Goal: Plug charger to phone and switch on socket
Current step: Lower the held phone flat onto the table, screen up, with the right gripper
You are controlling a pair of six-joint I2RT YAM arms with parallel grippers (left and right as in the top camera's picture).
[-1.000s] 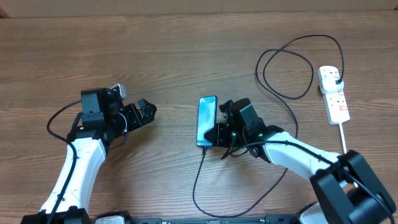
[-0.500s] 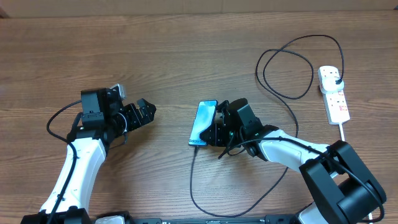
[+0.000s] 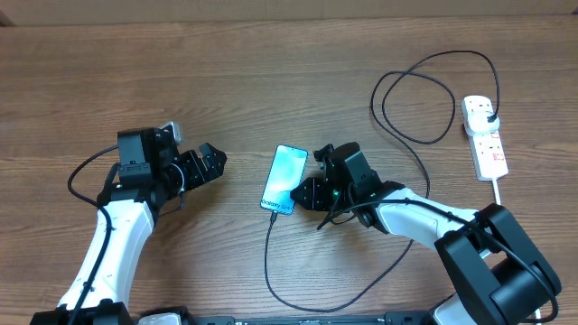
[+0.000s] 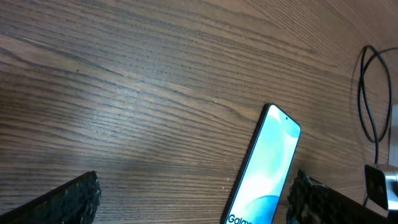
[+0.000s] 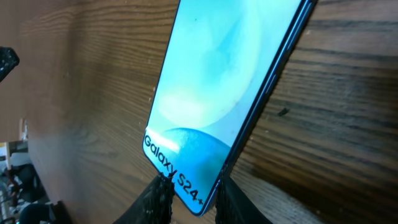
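Observation:
Next, my right gripper backs off, closes and pushes the phone's upper long edge (image 3: 304, 164) to straighten the phone, because the phone is slanted with the gripper at its lower corner (image 3: 291, 210).
The phone (image 3: 284, 179), screen lit light blue, lies slanted at mid-table. The thin black charger (image 3: 266, 248) cable meets the phone's lower short edge, loops right and ends in a black plug in the white socket (image 3: 485, 140). My right gripper (image 3: 305, 196) sits at the phone's lower right. In the right wrist view its gripper (image 5: 194, 202) is slightly open, with the "S24+" corner of the phone (image 5: 217, 87) between the fingers. The connector tip is hidden. My left gripper (image 3: 217, 160) stands wide open left of the phone. The left wrist view shows the phone (image 4: 264, 168) between the left gripper (image 4: 193, 205) fingers' lines, untouched.
The socket's thick white cord (image 3: 498, 194) runs down toward the right arm's base. The charger's loops (image 3: 449, 108) spread over the table's right half. A black cable (image 3: 86, 171) hangs by the left arm.
The phone has slid left, its lower end swinging further left, the cable tip with it. My right jaws have parted from shut. The left arm has not moved.

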